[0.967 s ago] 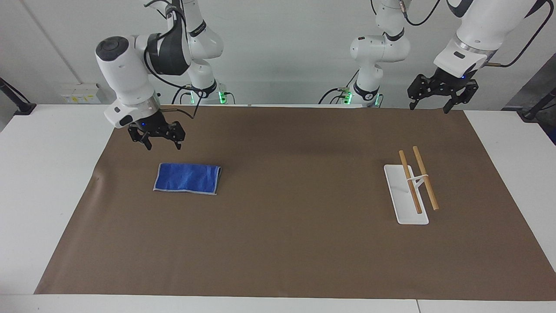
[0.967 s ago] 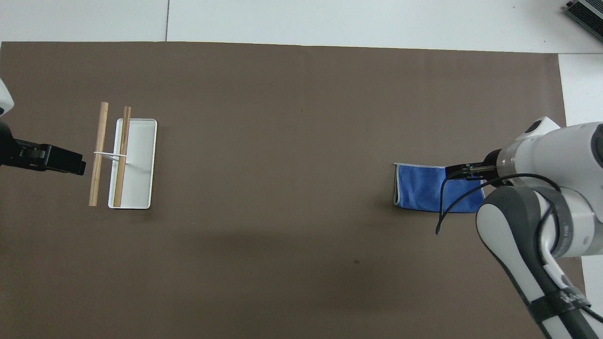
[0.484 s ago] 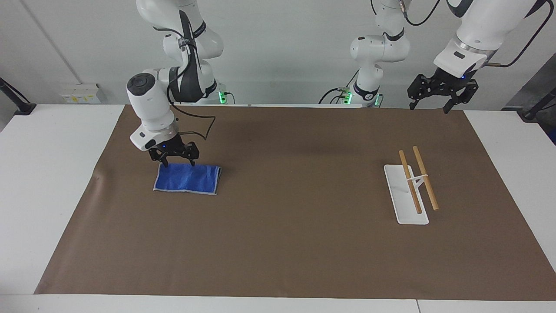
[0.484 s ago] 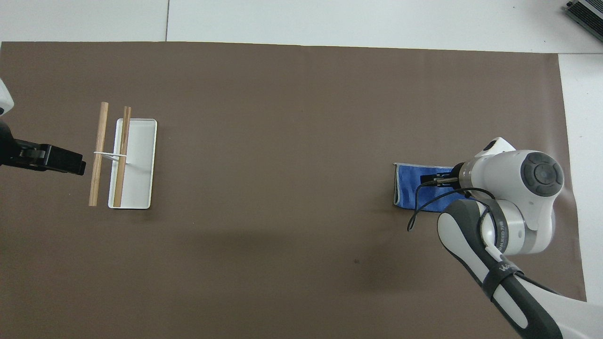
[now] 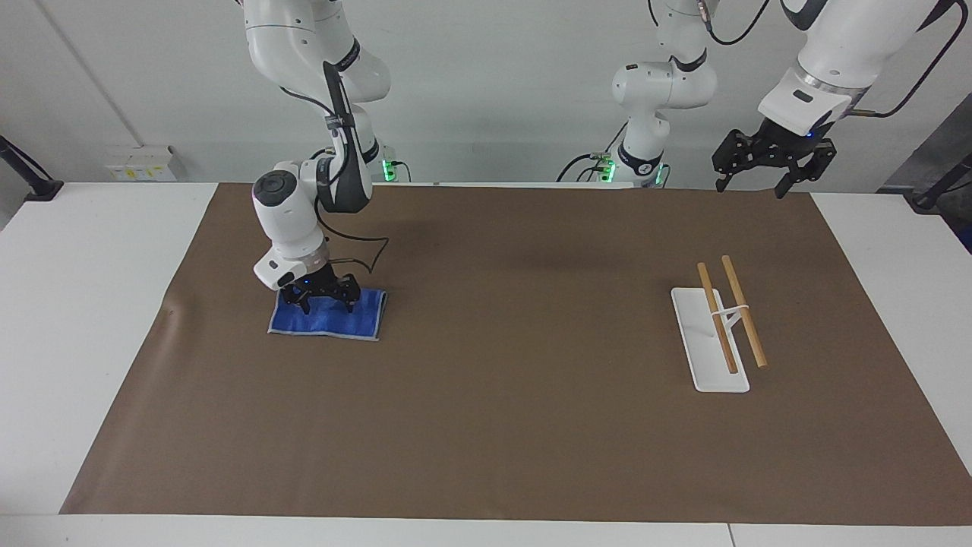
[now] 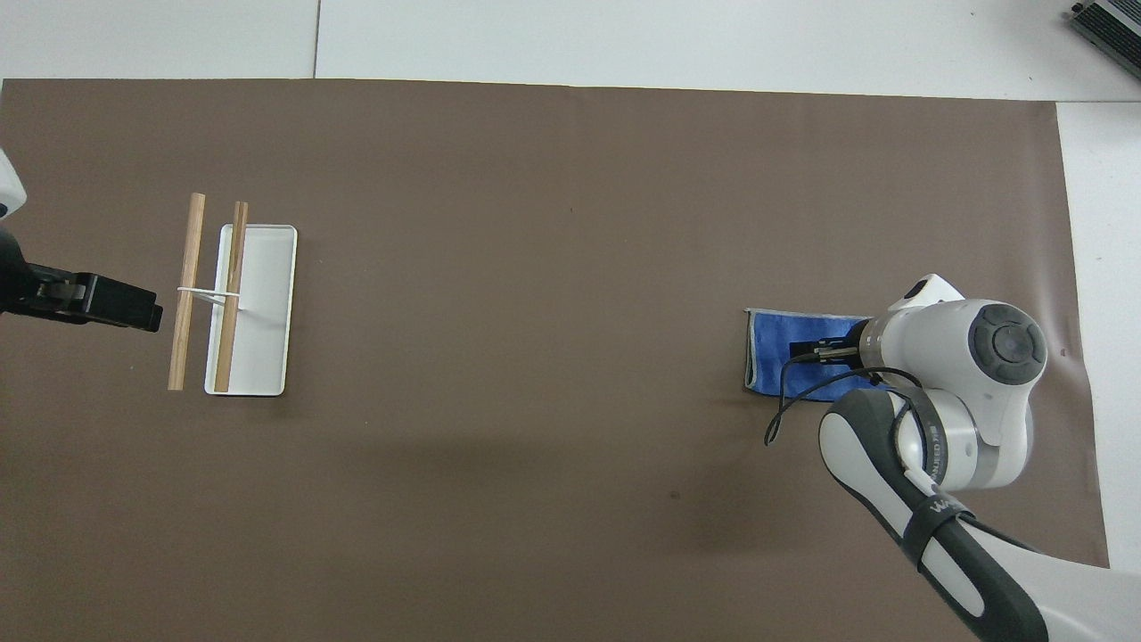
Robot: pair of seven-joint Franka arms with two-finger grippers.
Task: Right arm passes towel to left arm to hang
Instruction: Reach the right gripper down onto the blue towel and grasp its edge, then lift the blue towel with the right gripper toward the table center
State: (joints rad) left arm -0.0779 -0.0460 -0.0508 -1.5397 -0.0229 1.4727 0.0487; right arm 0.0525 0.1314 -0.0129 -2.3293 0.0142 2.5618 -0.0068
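Note:
I expect the blue towel (image 6: 778,337) to bunch up at my left gripper and spread wider toward its loose end when I carry it, because the towel's edge (image 6: 750,358) lies thin.
The blue towel (image 5: 323,325) lies folded on the brown mat toward the right arm's end of the table; it also shows in the overhead view (image 6: 768,355). My right gripper (image 5: 326,305) is down at the middle of the towel, fingers open and spread across the cloth. In the overhead view the right wrist covers most of the gripper (image 6: 816,349) and half the towel. My left gripper (image 5: 767,182) is open and empty. It waits raised over the table edge at the left arm's end, also seen in the overhead view (image 6: 147,312).
A rack with a white base (image 5: 706,357) and two wooden bars (image 5: 744,319) stands on the mat toward the left arm's end; it also shows in the overhead view (image 6: 258,312). The brown mat (image 5: 493,425) covers most of the white table.
My right gripper came down and toward the table center, onto the middle of the towel. The towel, the rack and the left arm have not moved.

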